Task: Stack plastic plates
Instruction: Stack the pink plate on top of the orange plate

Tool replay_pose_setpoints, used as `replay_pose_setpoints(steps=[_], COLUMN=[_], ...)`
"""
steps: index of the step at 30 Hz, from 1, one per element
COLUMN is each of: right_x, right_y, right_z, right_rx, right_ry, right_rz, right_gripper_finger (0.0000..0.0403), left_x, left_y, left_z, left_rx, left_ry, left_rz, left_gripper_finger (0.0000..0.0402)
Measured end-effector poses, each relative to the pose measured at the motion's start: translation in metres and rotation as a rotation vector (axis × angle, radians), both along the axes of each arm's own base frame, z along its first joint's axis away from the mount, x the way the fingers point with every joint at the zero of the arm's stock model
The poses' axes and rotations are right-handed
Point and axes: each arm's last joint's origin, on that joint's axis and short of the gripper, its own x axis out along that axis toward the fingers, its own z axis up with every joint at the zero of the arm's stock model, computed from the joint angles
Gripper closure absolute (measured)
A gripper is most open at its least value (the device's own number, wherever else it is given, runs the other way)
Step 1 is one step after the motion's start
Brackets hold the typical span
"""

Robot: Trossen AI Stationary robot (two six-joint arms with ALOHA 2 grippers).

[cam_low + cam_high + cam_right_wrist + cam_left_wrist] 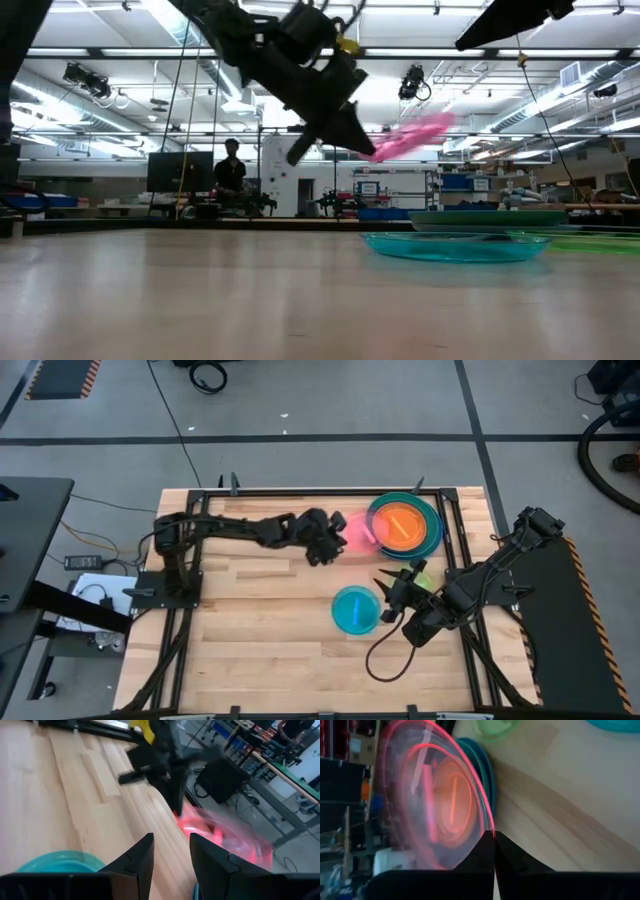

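I keep moving my left gripper toward the stack, because the pink plate's free edge (377, 528) faces the open orange plate (402, 526), and let go once both plates line up.
My left gripper (330, 542) is shut on a small pink plate (358, 530), held in the air just left of the stack. The stack (405, 525) at the far right has an orange plate (400, 523) on top of larger teal and blue plates. A cyan plate (356, 610) lies flat on the table at centre right. A green plate (423, 574) lies beside it, partly under my right gripper (393, 586). That gripper is open and empty, between the cyan and green plates. The brown plate does not show. My left gripper pinches the pink plate's rim (487, 822) between its two fingers, at the edge farthest from the stack. The fingers (345, 135) come from the table's left, slanting down. The plate is lifted clear of the table and tilted, its free edge (440, 122) higher.
Black rails (300, 491) frame the wooden tabletop. Bare wood (260, 630) lies left of the cyan plate. A cable (385, 660) loops in the air from my right arm. A person (231, 165) stands far behind the table.
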Motion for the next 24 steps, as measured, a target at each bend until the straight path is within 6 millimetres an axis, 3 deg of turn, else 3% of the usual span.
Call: replay_pose_setpoints(steps=[5, 12, 24], right_x=[0.002, 0.002, 0.001], right_y=[-0.005, -0.006, -0.009], right_z=[0.0, 0.005, 0.006], right_rx=[-0.017, -0.077, -0.106], right_ry=[-0.006, -0.047, -0.051], right_rz=[-0.028, -0.061, -0.076], right_gripper_finger=[0.0267, 0.0267, 0.0267], left_x=[0.03, 0.056, 0.104], left_y=[0.023, 0.051, 0.07], left_z=[-0.007, -0.022, -0.03], left_rx=[0.002, 0.023, 0.04], left_ry=[0.052, 0.111, 0.069], left_rz=[-0.049, -0.091, -0.164], left_gripper_finger=[0.04, 0.04, 0.04])
